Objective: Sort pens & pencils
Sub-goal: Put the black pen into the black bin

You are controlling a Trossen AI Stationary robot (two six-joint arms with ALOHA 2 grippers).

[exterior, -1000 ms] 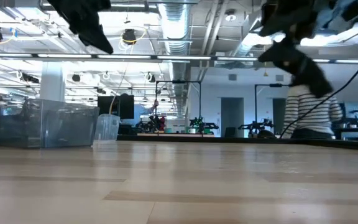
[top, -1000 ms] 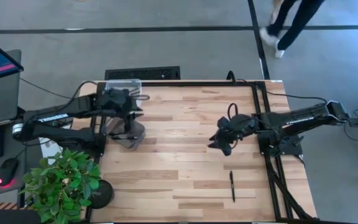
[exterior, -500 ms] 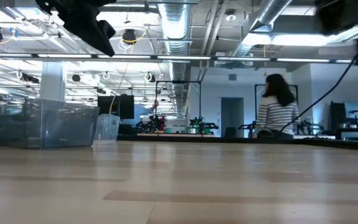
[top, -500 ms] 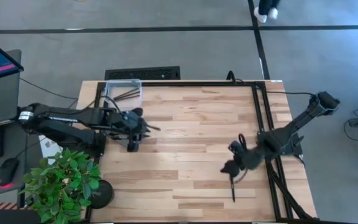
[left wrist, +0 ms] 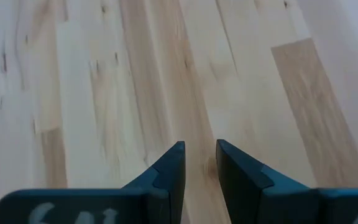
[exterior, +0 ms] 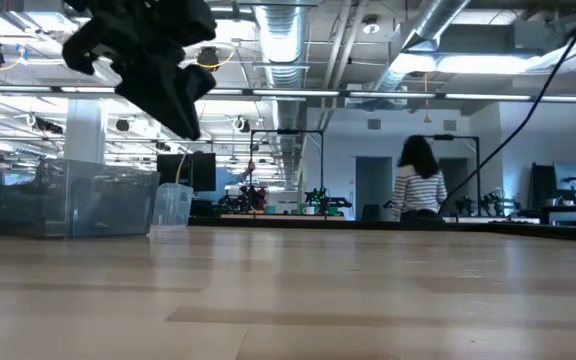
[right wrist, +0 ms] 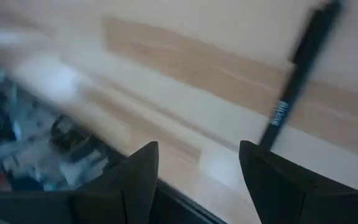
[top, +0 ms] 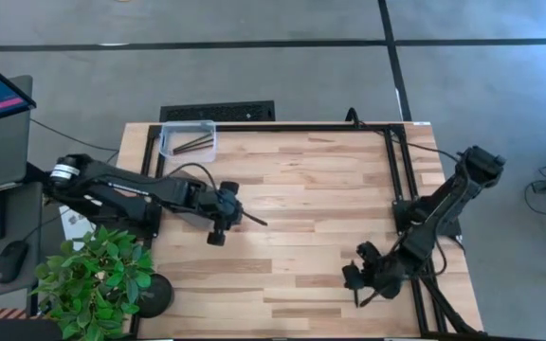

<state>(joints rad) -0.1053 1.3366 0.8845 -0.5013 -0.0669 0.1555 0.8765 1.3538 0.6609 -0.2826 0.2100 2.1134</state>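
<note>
The black pen [right wrist: 296,87] lies at a slant outside my right gripper's open fingers. I should move over, turn to line up with the pen and grab its near end [right wrist: 270,137].
One black pen [right wrist: 297,81] lies flat on the wood just beyond my right gripper [right wrist: 197,149], which is open wide. In the high view that gripper [top: 360,278] hangs over the pen near the table's near right edge and hides most of it. Thin brown pencils [top: 193,144] lie inside the clear bin [top: 166,149] at the far left corner. My left gripper [top: 240,216] is over bare wood left of the table's middle, raised [exterior: 158,70] above the surface. Its fingers [left wrist: 199,148] stand a narrow gap apart with nothing between them.
A clear bin [exterior: 68,200] and a grey bin [exterior: 173,205] stand at the table's left side. A black frame rail [top: 406,189] and cables run along the right edge. A potted plant [top: 93,279] sits off the near left corner. A person [exterior: 418,185] stands far behind.
My right gripper has swung from mid-table toward the near edge and come down over the pen. My left gripper has left the area by the far left bin and moved right and nearer, out over the open wood. The person in the background has walked leftward.
</note>
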